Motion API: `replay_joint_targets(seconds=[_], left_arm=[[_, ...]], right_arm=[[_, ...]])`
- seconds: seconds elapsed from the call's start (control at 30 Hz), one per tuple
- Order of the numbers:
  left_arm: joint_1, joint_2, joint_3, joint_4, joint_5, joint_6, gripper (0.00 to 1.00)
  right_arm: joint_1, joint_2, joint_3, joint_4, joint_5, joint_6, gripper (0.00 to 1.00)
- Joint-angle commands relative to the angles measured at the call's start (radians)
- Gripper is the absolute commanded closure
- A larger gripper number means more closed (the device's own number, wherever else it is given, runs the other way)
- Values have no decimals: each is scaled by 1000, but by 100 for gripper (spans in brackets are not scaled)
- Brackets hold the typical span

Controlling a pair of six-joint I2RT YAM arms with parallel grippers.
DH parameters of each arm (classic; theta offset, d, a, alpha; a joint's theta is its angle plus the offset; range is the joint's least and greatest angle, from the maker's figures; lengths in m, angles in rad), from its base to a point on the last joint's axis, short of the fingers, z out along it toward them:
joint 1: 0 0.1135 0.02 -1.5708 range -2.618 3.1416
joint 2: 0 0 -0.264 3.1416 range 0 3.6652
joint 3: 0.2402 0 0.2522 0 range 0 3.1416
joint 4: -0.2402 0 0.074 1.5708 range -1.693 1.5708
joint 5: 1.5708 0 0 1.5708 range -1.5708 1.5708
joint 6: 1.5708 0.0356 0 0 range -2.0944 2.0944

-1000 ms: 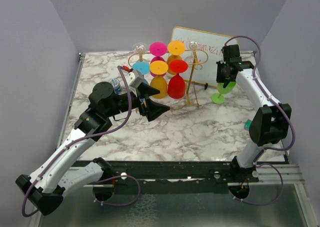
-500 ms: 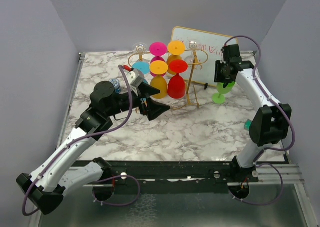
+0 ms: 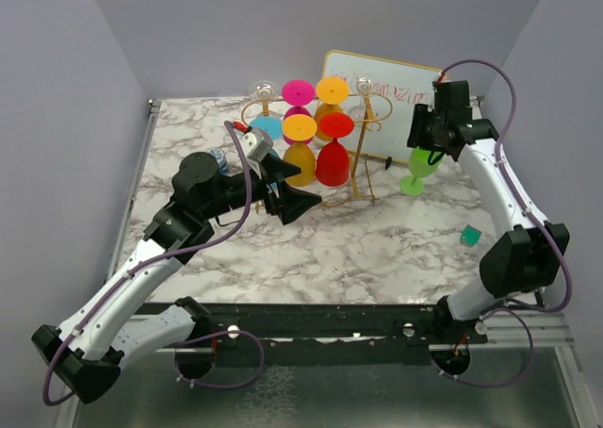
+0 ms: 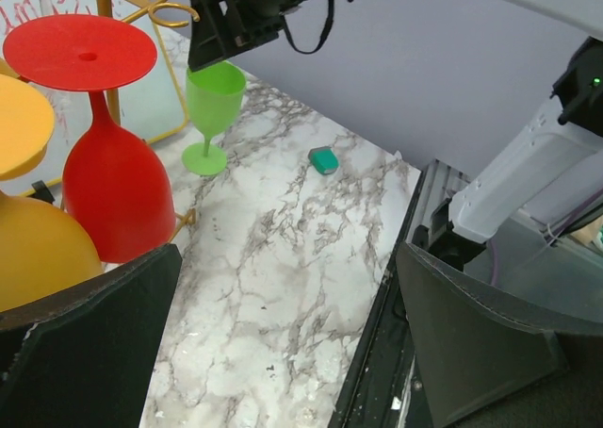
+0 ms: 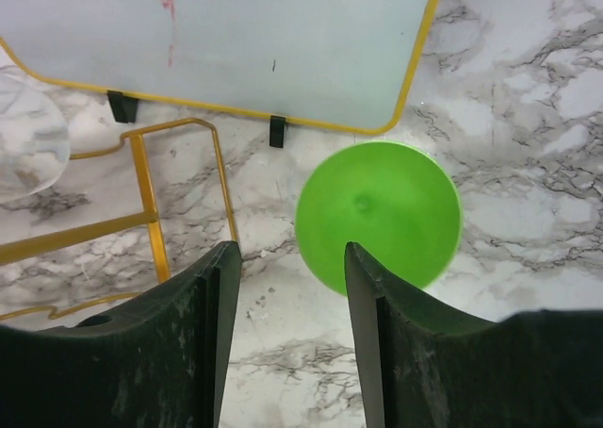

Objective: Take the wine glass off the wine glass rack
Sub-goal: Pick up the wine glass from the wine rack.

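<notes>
The green wine glass [image 3: 415,181] is standing upright, clear of the rack, so my right gripper keeps going toward the red glass's exposed base [image 3: 335,124] until the gripper's fingers are on both sides of the base.
The gold wire wine glass rack [image 3: 366,140] stands at the back of the table with several coloured glasses hanging upside down on it, the red one [image 4: 113,192] and an orange one [image 4: 38,249] nearest. A green wine glass [image 3: 415,172] stands upright on the marble to the rack's right, off the rack. My right gripper [image 3: 424,146] hovers just above it, open, with nothing between its fingers; in the right wrist view the glass [image 5: 377,211] sits free below, past the gripper [image 5: 290,258]. My left gripper [image 3: 306,189] is wide open in front of the rack and holds nothing [image 4: 287,296].
A gold-framed whiteboard [image 3: 396,89] leans behind the rack. A small teal cube [image 3: 470,235] lies at the right of the table. A small blue-and-white object [image 3: 218,156] sits behind the left arm. Grey walls close in three sides.
My right gripper has opened and let go of the green glass, then lifted almost straight up. The glass stays standing. The left arm has barely moved.
</notes>
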Motion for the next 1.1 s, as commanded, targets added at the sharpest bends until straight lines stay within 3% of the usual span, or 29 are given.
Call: replay_joint_targets(seconds=[0.0,0.33,0.67,0.83,0.93,1.0,1.07], left_arm=[[2,11,23,-1,-37,-20,1],[2,35,27,44,-103,-41,1],[3,2,23,61,-239,-57,1],[2,2,34,36,-290,-62,1],[3,7,34,45,-293,-65,1],[2,6,30,55,-295,-68,1],[2,5,23,58,-294,-68,1]], right_arm=[[5,-98,-62,44,15,49,46],[4,-292,-209,77,-112,154,45],[4,-538,-445,192,-400,473,41],[4,-575,-571,360,-675,678,43],[5,-584,-661,597,-828,844,47],[4,-586,-703,756,-876,939,48],[5,-575,-686,797,-886,950,48]])
